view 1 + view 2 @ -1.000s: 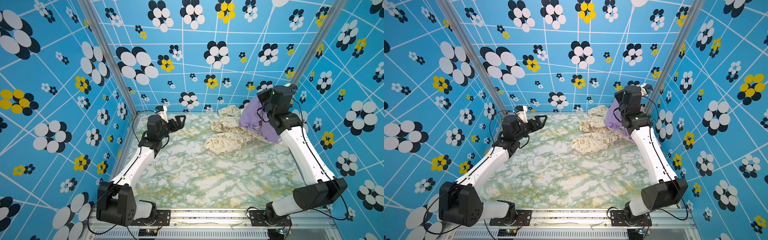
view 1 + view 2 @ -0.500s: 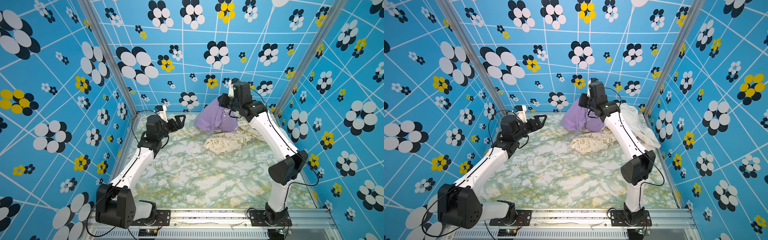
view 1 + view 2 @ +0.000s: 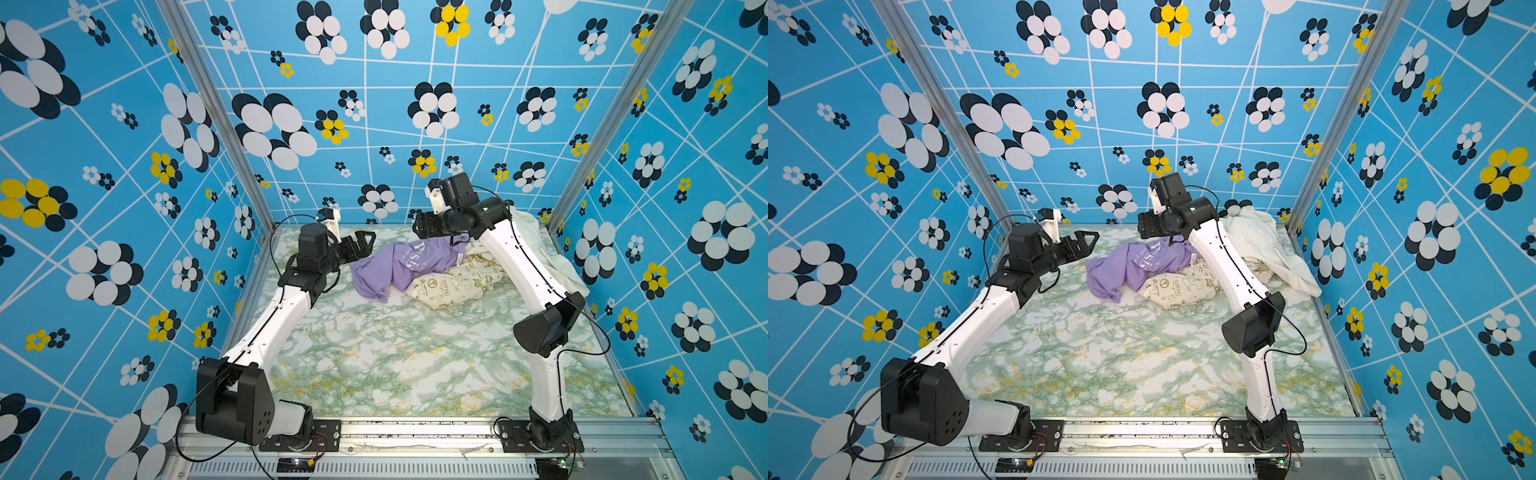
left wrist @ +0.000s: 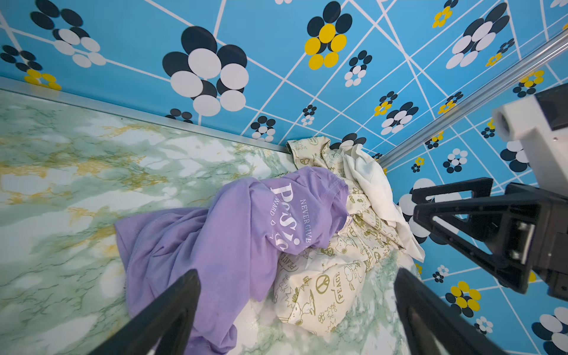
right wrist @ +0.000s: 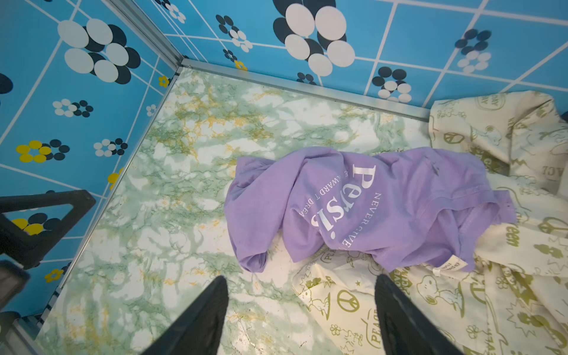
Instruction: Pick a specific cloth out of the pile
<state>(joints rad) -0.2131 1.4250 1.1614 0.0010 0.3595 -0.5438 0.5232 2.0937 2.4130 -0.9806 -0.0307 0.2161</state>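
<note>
The lavender T-shirt covers part of the cream garment. My right gripper should move back while my left gripper pulls the T-shirt out of the way by its middle (image 3: 392,259).
The cloth (image 3: 399,266) (image 3: 1133,266), a lavender T-shirt with white lettering, lies crumpled on the marble table at the back, left of the pile. Its right part rests over the cream peace-sign garment (image 3: 449,286) (image 3: 1179,286) of the pile. My right gripper (image 3: 419,226) (image 5: 301,279) hovers above the cloth (image 5: 353,209), open and empty. My left gripper (image 3: 365,241) (image 4: 296,276) is open just left of the cloth (image 4: 233,233), holding nothing.
A plain white garment (image 3: 552,249) (image 3: 1262,241) lies heaped in the back right corner against the wall. Blue flowered walls close in the marble table (image 3: 395,357) on three sides. A metal rail (image 3: 415,432) carries both arm bases along the front edge.
My right gripper swung left from the back right corner with the lavender cloth, then opened. The cloth has dropped onto the table beside the pile. The left arm has hardly moved.
</note>
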